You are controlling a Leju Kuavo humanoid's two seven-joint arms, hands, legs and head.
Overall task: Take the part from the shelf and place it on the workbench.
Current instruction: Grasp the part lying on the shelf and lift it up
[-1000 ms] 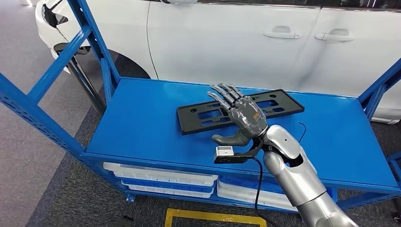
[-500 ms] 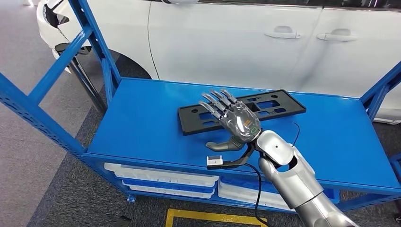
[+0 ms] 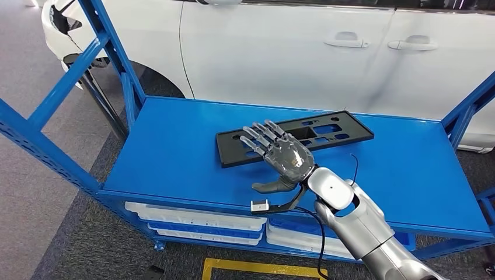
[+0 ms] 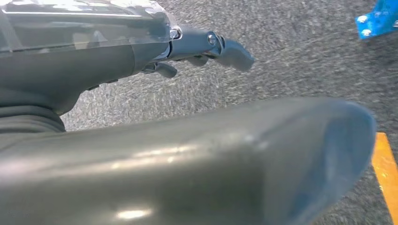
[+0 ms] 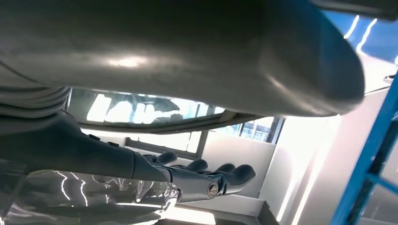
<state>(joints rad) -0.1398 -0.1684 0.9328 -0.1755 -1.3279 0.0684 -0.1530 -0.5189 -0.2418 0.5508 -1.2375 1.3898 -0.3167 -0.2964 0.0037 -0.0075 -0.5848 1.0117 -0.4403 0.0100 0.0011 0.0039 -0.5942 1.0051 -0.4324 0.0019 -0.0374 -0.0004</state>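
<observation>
I should expect to find a box-shaped bulge under the part when I lift it, because a dark pocket [image 3: 304, 133] goes down into the middle of the part [image 3: 233, 153].
The part, a long flat black plate holder [image 3: 327, 129], lies on the blue shelf top [image 3: 175, 151], slanting from front left to back right. My right hand [image 3: 280, 156] hovers over its left half, palm down, fingers spread and straight, thumb out to the side, holding nothing. In the right wrist view the right hand [image 5: 155, 173] has its fingers stretched out with nothing between them. In the left wrist view my left hand [image 4: 141, 56] hangs over grey carpet with its fingers partly curled and nothing in them.
Blue shelf uprights [image 3: 111, 52] and a slanted brace stand at the left, another upright [image 3: 467, 111] at the right. A white car [image 3: 303, 46] is parked close behind the shelf. White trays [image 3: 192, 219] sit on the lower level. Yellow floor tape [image 3: 262, 268] runs below.
My right hand has drifted left and slightly toward me over the plate holder, staying open. The plate holder has not moved.
</observation>
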